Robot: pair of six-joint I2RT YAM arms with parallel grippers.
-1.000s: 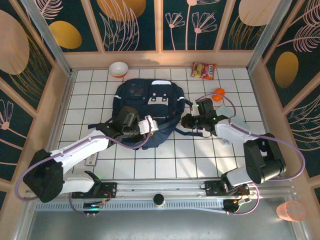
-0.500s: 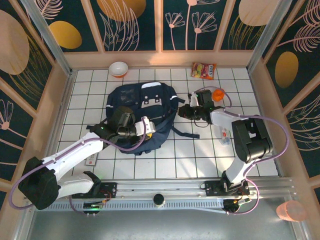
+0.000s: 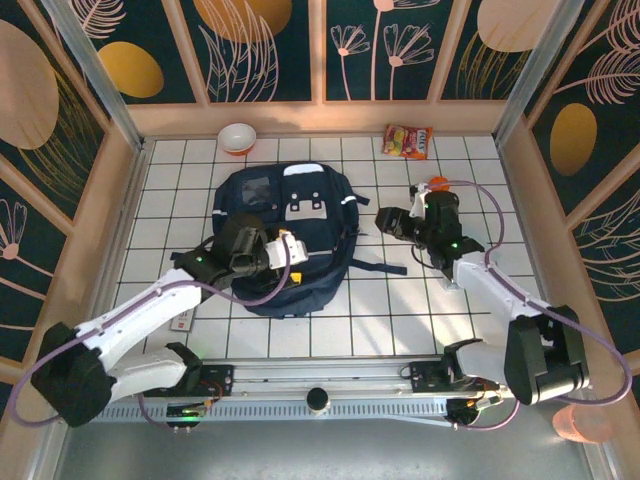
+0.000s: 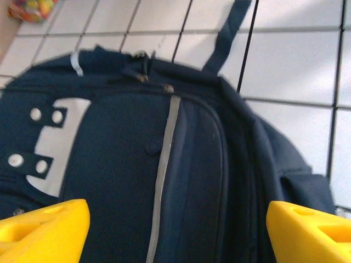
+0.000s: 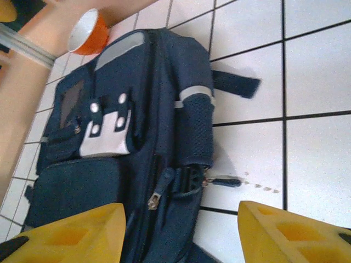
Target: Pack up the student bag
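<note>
The student bag's fabric is lying loose next to the bag's grey strip, so I expect the fabric to come up in a narrow fold when the robot lifts it.
The student bag, a big navy backpack with white stripes and a grey buckle patch, lies flat on the white tiles at mid table. My left gripper hovers over its near left part. In the left wrist view its yellow fingers stand wide apart above the bag's fabric, so the left gripper is open and holds nothing. My right gripper sits just off the bag's right side, open. In the right wrist view the right gripper has the bag's zipper pulls ahead of it.
An orange-and-white bowl stands behind the bag at the back wall, and it shows too as the bowl from the right wrist. A snack packet lies back right, an orange object behind the right arm. Raised wooden walls ring the tiles.
Both grippers have gone from shut to open and let go of the bag. The bag has shifted left and settled flat. The right gripper has drawn back from it.
</note>
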